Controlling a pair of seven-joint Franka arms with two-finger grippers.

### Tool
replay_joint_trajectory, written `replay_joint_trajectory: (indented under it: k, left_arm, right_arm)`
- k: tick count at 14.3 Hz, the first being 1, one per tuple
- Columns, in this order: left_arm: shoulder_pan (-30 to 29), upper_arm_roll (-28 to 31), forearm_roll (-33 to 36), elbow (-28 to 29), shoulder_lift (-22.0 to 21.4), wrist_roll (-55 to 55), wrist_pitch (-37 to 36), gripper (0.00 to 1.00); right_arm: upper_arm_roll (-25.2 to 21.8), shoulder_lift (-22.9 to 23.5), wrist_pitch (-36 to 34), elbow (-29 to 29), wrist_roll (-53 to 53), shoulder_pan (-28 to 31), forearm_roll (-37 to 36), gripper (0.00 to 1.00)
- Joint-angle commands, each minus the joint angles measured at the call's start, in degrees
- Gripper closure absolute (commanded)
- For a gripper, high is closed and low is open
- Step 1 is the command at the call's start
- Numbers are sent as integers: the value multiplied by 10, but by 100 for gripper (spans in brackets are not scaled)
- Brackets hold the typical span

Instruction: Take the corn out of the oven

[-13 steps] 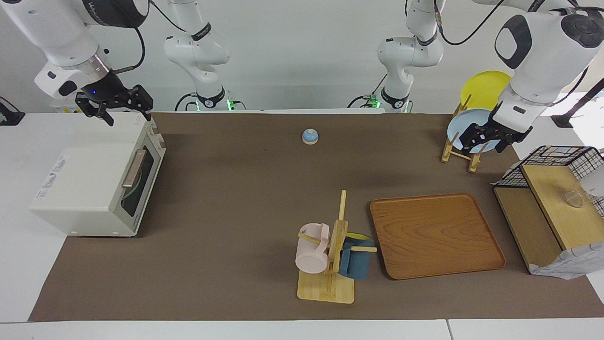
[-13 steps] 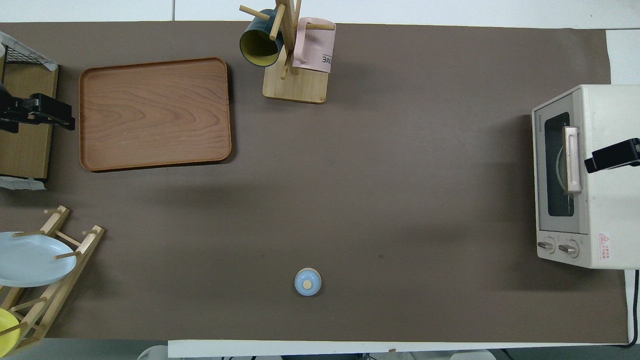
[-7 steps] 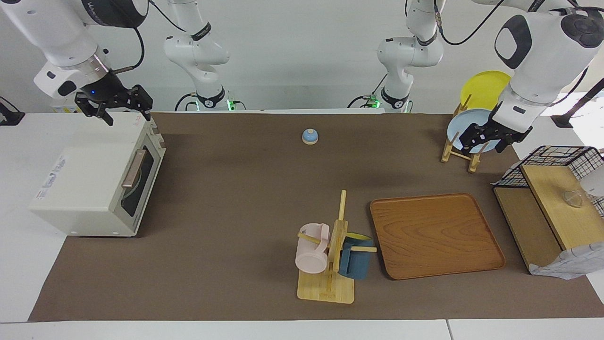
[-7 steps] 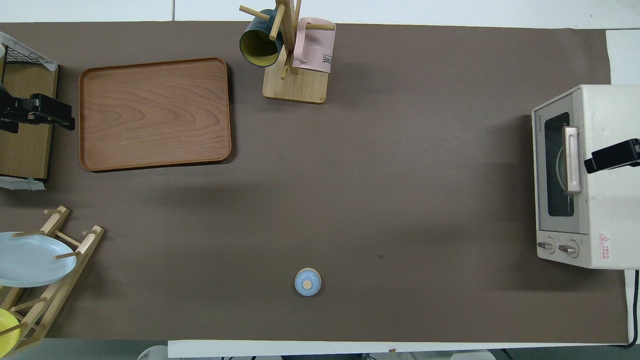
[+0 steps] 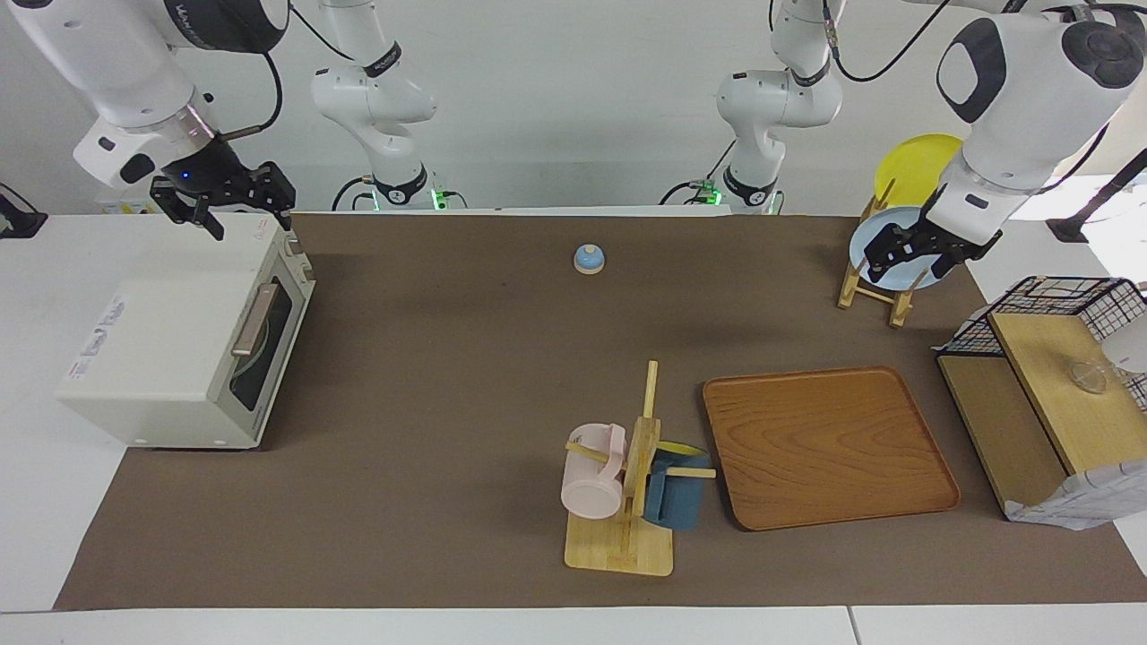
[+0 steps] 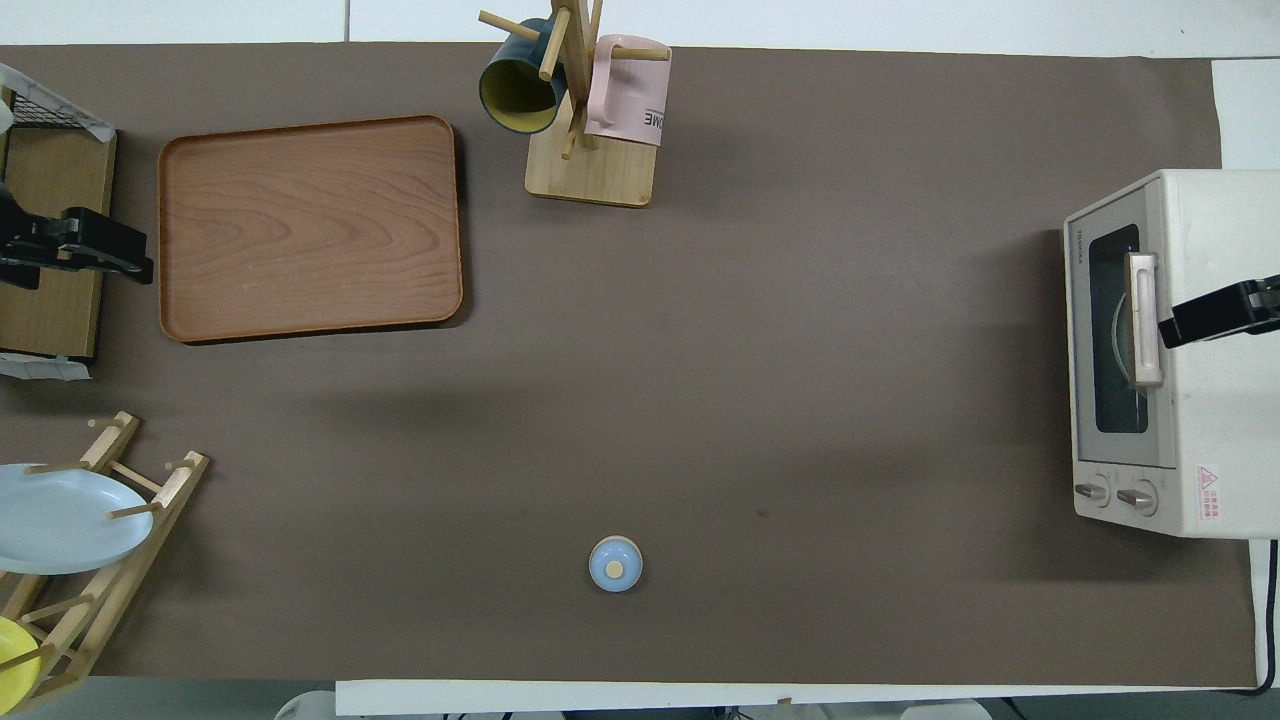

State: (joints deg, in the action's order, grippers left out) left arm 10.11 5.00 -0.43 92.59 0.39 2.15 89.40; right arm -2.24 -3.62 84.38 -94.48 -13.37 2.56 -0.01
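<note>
The oven's glass door (image 6: 1116, 390) will swing down and lie flat out in front when I pull, because the bar handle (image 6: 1146, 319) runs along the door's top edge.
The cream-white oven (image 5: 170, 358) stands at the right arm's end of the table with its dark glass door shut and its bronze handle (image 5: 255, 320) up. It also shows in the overhead view (image 6: 1215, 440). The corn is hidden; I cannot see it through the door. My right gripper (image 5: 237, 213) hangs open and empty above the oven's top, close to the door's edge; in the overhead view (image 6: 1215, 312) its tip reaches the handle (image 6: 1143, 318). My left gripper (image 5: 914, 260) is open and empty, up in the air at the left arm's end of the table.
A wooden tray (image 5: 829, 448) and a mug rack (image 5: 627, 484) with a pink and a blue mug lie far from the robots. A small blue bell (image 5: 589, 259) sits nearer the robots. A plate rack (image 5: 883, 278) and a black wire basket (image 5: 1066, 305) stand at the left arm's end.
My right gripper has drifted a little toward the oven's door edge. My left gripper has shifted slightly toward the table's middle. Nothing else has moved.
</note>
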Motion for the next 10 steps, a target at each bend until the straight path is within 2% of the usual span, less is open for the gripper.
replay_joint_trajectory:
  k: [1,6,10]
  left_arm:
    - [-2,1,-13,11,-21,1,-5,0]
    - [-7,2,-13,10,-21,0,-6,0]
    - [-6,2,-13,10,-21,0,-6,0]
  right_arm:
    - [0,-21,52,-50,-11,-1,-1,100]
    - [0,24,155,-101,-6,8,-43,100]
    - [0,24,172,-138,14,14,-60,100]
